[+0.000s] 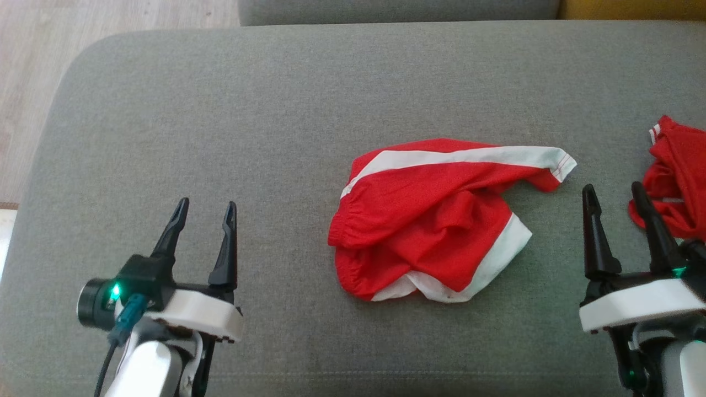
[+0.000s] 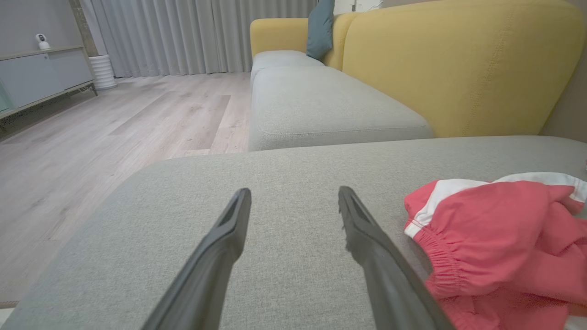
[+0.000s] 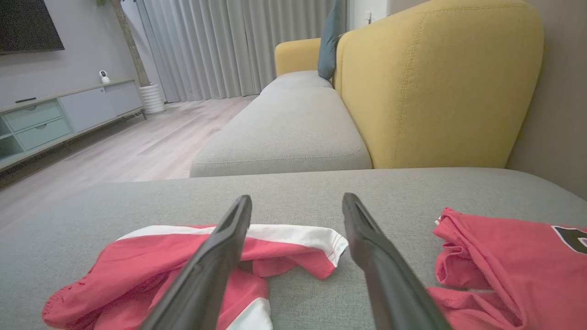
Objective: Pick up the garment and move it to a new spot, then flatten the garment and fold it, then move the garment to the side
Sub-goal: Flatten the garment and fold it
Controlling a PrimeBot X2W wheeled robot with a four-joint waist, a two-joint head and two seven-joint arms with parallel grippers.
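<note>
I expect the red shorts (image 1: 413, 212) to fold along the white stripe (image 1: 456, 156) when I lift the stripe's ends, because the stripe runs from the shorts' waistband to their hem.
The garment (image 1: 436, 218) is a pair of red shorts with white stripes, lying crumpled in the middle of the grey cushion (image 1: 220, 110). It also shows at the right in the left wrist view (image 2: 495, 238) and at lower left in the right wrist view (image 3: 151, 270). My left gripper (image 1: 205, 212) hovers open at the lower left, well apart from the shorts, nothing between its fingers (image 2: 224, 238). My right gripper (image 1: 615, 197) stands open just right of the shorts' white-edged leg, empty, both its fingers (image 3: 367, 238) to the right of that hem.
A second red garment (image 1: 675, 176) with a dark print (image 3: 541, 256) lies at the cushion's right edge, close to my right gripper. Wooden floor (image 1: 33, 82) lies beyond the cushion's left edge. A yellow sofa back (image 3: 435, 87) rises behind.
</note>
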